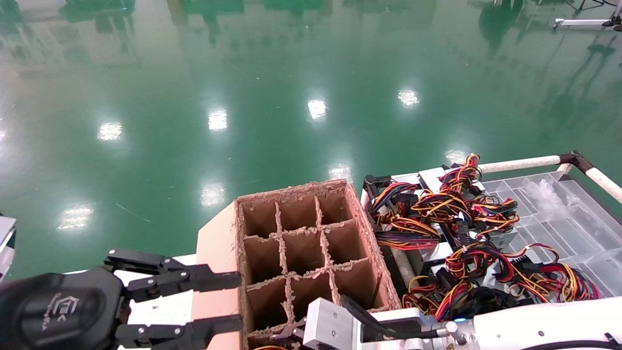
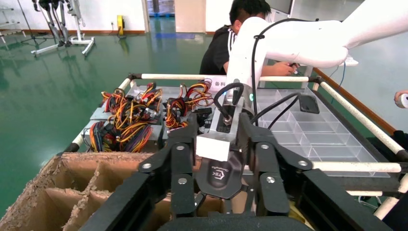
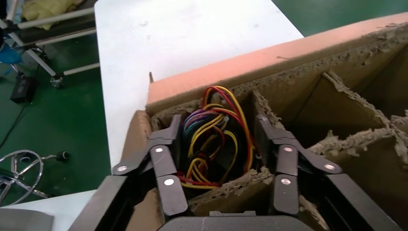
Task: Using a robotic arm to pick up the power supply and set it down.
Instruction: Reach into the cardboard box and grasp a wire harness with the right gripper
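Note:
My gripper will bring the power supply out hanging from its cables when I lift, since the cable bundle (image 3: 211, 132) loops up from deep in the corner cell (image 3: 224, 167).
A power supply with red, yellow and purple cables (image 3: 214, 139) sits down in a near corner cell of the divided cardboard box (image 1: 221, 243). My right gripper (image 3: 219, 122) is open, its fingers (image 3: 166, 163) reaching into that cell on either side of the cable bundle. In the head view that cell shows only partly at the bottom edge, left of the white right arm (image 1: 534, 325). My left gripper (image 1: 239, 300) hangs open and empty beside the box's left flap, pointing at it. From the left wrist view the left gripper (image 2: 217, 126) faces the right arm's wrist.
More power supplies with tangled cables (image 1: 452, 228) fill a bin right of the box. Beyond them lies a clear divided tray (image 1: 559, 214) framed by white tube rails (image 1: 520, 164). In the left wrist view a person (image 2: 226, 38) sits behind the bin. A white tabletop (image 3: 168, 43) borders the box.

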Tool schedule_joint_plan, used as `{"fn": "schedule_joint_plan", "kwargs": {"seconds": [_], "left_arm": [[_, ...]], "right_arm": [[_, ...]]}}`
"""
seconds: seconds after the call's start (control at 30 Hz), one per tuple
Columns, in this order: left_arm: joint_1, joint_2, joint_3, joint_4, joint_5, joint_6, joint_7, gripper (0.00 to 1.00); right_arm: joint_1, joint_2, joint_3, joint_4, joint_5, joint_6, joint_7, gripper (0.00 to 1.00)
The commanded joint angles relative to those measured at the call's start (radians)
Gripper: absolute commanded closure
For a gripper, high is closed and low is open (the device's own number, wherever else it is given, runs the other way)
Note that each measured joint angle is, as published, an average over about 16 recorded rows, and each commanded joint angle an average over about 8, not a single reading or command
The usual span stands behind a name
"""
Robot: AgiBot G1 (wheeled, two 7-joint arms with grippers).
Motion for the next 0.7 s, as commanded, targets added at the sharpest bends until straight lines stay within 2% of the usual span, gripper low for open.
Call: {"fn": "schedule_joint_plan", "kwargs": {"seconds": [0.03, 0.7], "left_arm": [[0.000, 0.000, 0.000, 0.000, 0.000, 0.000, 0.000, 0.00], [0.000, 0.000, 0.000, 0.000, 0.000, 0.000, 0.000, 0.00]], "right_arm": [[0.001, -0.001, -0.003, 0.000, -0.008, 0.003, 0.006, 1.00], [-0.017, 0.040, 0.016, 0.000, 0.016, 0.002, 0.011, 1.00]]}}
